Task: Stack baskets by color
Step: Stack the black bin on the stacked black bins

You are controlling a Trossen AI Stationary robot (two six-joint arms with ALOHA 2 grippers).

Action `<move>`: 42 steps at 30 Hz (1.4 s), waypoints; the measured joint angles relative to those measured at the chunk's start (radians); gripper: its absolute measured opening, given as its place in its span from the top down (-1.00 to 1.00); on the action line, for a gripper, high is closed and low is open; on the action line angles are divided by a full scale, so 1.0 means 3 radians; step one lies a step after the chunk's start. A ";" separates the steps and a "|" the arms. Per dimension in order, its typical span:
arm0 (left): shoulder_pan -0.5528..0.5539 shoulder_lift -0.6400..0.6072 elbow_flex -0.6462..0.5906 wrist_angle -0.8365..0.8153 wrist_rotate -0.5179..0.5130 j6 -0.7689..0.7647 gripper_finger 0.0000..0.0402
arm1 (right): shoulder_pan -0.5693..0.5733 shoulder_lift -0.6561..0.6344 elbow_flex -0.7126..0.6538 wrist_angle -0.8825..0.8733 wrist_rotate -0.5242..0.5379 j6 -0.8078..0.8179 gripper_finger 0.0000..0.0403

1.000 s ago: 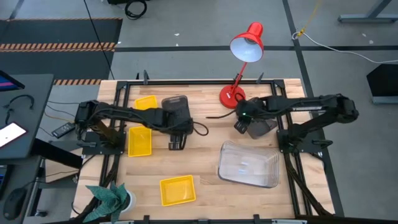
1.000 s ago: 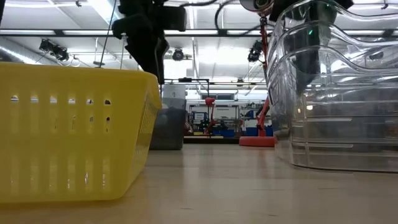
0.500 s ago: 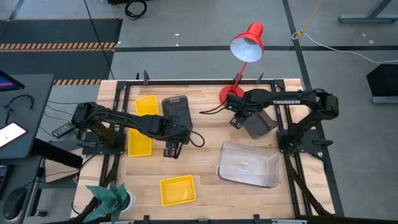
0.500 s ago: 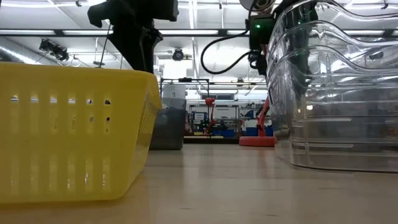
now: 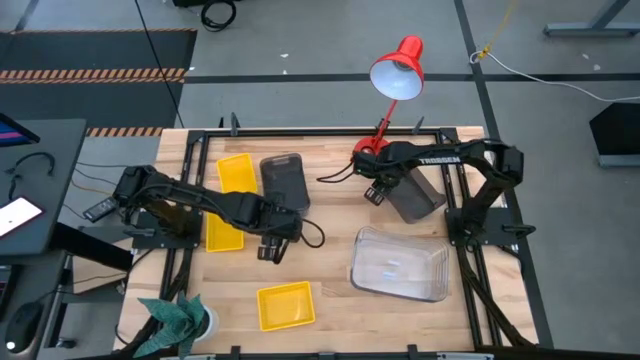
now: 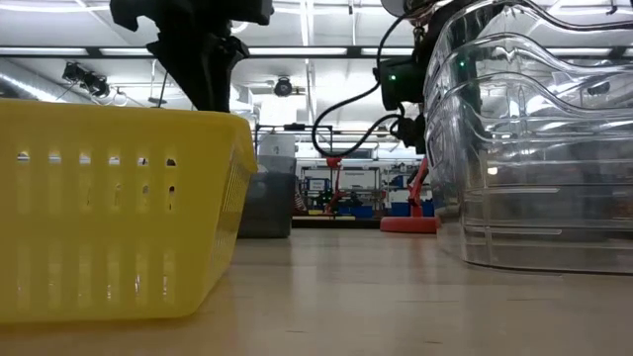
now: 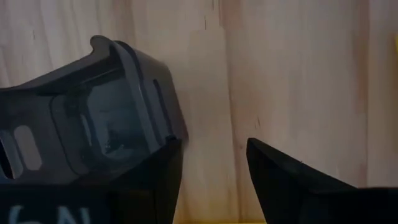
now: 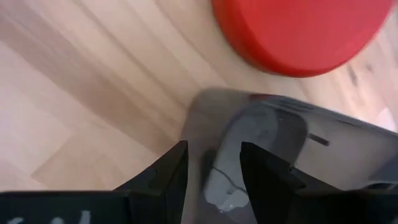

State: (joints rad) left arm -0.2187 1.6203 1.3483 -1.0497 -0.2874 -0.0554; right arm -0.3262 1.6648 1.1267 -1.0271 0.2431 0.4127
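I expect the grey basket (image 5: pixel 416 197) by the lamp to fit deep inside when I lower it, because the other grey basket's open top (image 5: pixel 286 181) is wider than its bottom.
Two dark grey baskets lie on the table: one at the far left-centre (image 5: pixel 283 180), and one skewed beside the red lamp's base (image 5: pixel 415 195). Yellow baskets (image 5: pixel 222 232) sit at the far left (image 5: pixel 236 170), under my left arm and at the near edge (image 5: pixel 285 305). A clear basket (image 5: pixel 400 265) rests near right. My left gripper (image 5: pixel 270 246) hovers open over bare wood, just nearer than the left grey basket (image 7: pixel 93 118). My right gripper (image 5: pixel 375 190) points down, open, over the left corner of the right grey basket (image 8: pixel 261 137). My right gripper's open fingers (image 8: pixel 171 168) stand on either side of the grey basket's corner rim (image 8: pixel 214 165), coming from above. Whether they touch it I cannot tell. My left gripper touches nothing.
The red desk lamp stands at the far edge, its base (image 5: pixel 368 152) right next to my right gripper and its shade (image 5: pixel 397 72) hanging beyond the table. A green potted plant (image 5: pixel 175 318) sits at the near left corner. Bare wood lies in the table's middle.
My left gripper has drawn away from the left grey basket toward the table's near edge, staying open. My right gripper has gone toward the table's left and down, tipping more steeply downward, and now stands over the corner of the right grey basket.
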 joint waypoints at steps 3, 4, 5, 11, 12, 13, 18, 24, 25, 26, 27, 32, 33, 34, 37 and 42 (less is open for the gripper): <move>-0.0033 0.0000 0.0000 -0.0015 -0.0002 -0.0015 0.08 | -0.0013 0.0030 0.0000 -0.0020 -0.0043 0.0020 0.27; -0.0040 0.0000 0.0000 -0.0019 -0.0002 -0.0014 0.08 | -0.0017 0.0037 0.0000 -0.0022 -0.0062 0.0068 0.29; -0.0054 0.0000 0.0000 -0.0022 -0.0001 -0.0014 0.09 | -0.0023 0.0043 0.0000 -0.0042 -0.0104 0.0105 0.31; -0.0091 0.0001 0.0000 -0.0144 0.0005 0.0045 0.14 | -0.0063 0.0043 -0.0001 0.0098 -0.0255 0.0142 0.50; -0.0094 0.0001 0.0000 -0.0144 0.0004 0.0051 0.14 | -0.0078 0.0043 -0.0003 0.0142 -0.0298 0.0177 0.55; -0.0106 0.0001 0.0000 -0.0140 -0.0002 0.0069 0.14 | -0.0086 0.0043 -0.0001 0.0184 -0.0321 0.0208 0.61; -0.0239 0.0001 0.0000 -0.0067 -0.0508 0.0247 0.14 | -0.0096 0.0041 -0.0001 0.0363 -0.0367 0.0197 0.95; -0.0330 0.0003 0.0000 0.0214 -0.0755 0.0342 0.10 | -0.0121 -0.0048 -0.0004 0.0715 -0.0471 0.0301 0.96; -0.0330 0.0003 0.0000 0.0261 -0.0767 0.0359 0.09 | -0.0128 -0.0079 -0.0004 0.0816 -0.0514 0.0333 0.97; -0.0329 0.0003 0.0000 0.0305 -0.0787 0.0400 0.08 | -0.0140 -0.0106 -0.0004 0.0929 -0.0570 0.0376 0.96; -0.0330 0.0003 0.0000 0.0345 -0.0805 0.0443 0.07 | -0.0152 -0.0128 -0.0003 0.1033 -0.0638 0.0411 0.96; -0.0330 0.0003 0.0000 0.0447 -0.0841 0.0497 0.08 | -0.0187 -0.0153 -0.0003 0.1432 -0.0842 0.0580 0.97; -0.0330 0.0003 0.0000 0.0443 -0.0841 0.0488 0.09 | -0.0184 -0.0154 -0.0003 0.1466 -0.0871 0.0583 0.98; -0.0330 0.0003 0.0000 0.0439 -0.0839 0.0488 0.10 | -0.0177 -0.0155 -0.0003 0.1482 -0.0881 0.0585 0.98; -0.0356 0.0003 0.0000 0.0409 -0.0839 0.0487 0.12 | -0.0118 -0.0155 -0.0003 0.1486 -0.0823 0.0651 0.97; -0.0378 0.0003 0.0000 0.0394 -0.0836 0.0489 0.13 | -0.0011 -0.0156 -0.0003 0.1711 -0.0773 0.0743 0.97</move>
State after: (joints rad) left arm -0.3321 1.6211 1.3483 -0.9314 -0.5383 0.0914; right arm -0.3297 1.6180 1.1259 -0.5139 0.0113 0.6357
